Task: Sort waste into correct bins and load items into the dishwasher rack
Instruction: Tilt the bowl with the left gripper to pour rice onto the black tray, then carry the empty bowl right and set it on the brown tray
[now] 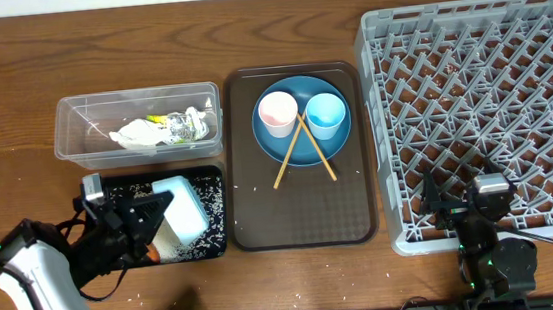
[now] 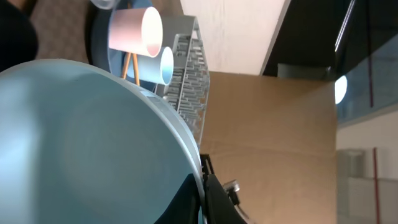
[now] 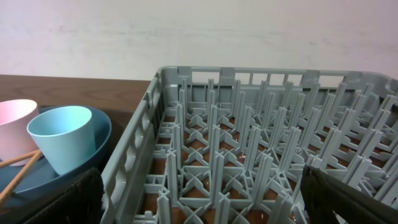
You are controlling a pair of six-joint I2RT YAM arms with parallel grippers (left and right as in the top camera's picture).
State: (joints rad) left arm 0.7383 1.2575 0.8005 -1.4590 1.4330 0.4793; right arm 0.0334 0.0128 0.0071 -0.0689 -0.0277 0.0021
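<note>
Open space on the brown serving tray (image 1: pixel 304 213) lies before the dark-blue plate, so my left gripper should keep bringing the pale-blue bowl (image 1: pixel 186 215) there and release it upright.
My left gripper (image 1: pixel 159 213) is shut on the rim of the pale-blue bowl (image 1: pixel 183 208), holding it tilted over the black tray (image 1: pixel 214 221), where rice grains (image 1: pixel 210 193) lie scattered. In the left wrist view the bowl (image 2: pixel 81 143) fills the lower left of the frame, with my fingertips (image 2: pixel 214 202) pinching its edge. The clear tub (image 1: pixel 71 128) holds crumpled white paper (image 1: pixel 137 136) and a wrapper (image 1: pixel 190 125). On the dark-blue plate (image 1: pixel 344 141) stand a pink cup (image 1: pixel 278 113) and a light-blue cup (image 1: pixel 325 114), with chopsticks (image 1: pixel 287 161) crossed over it. My right gripper (image 1: pixel 461 201) hovers open at the near-left corner of the dishwasher rack (image 1: pixel 481 87).
The plate sits on a brown serving tray (image 1: pixel 302 213) between the bins and the rack. A few rice grains (image 1: pixel 249 186) lie on that tray and on the table. From the right wrist I see the light-blue cup (image 3: pixel 62 143) left of the rack wall (image 3: pixel 134 162).
</note>
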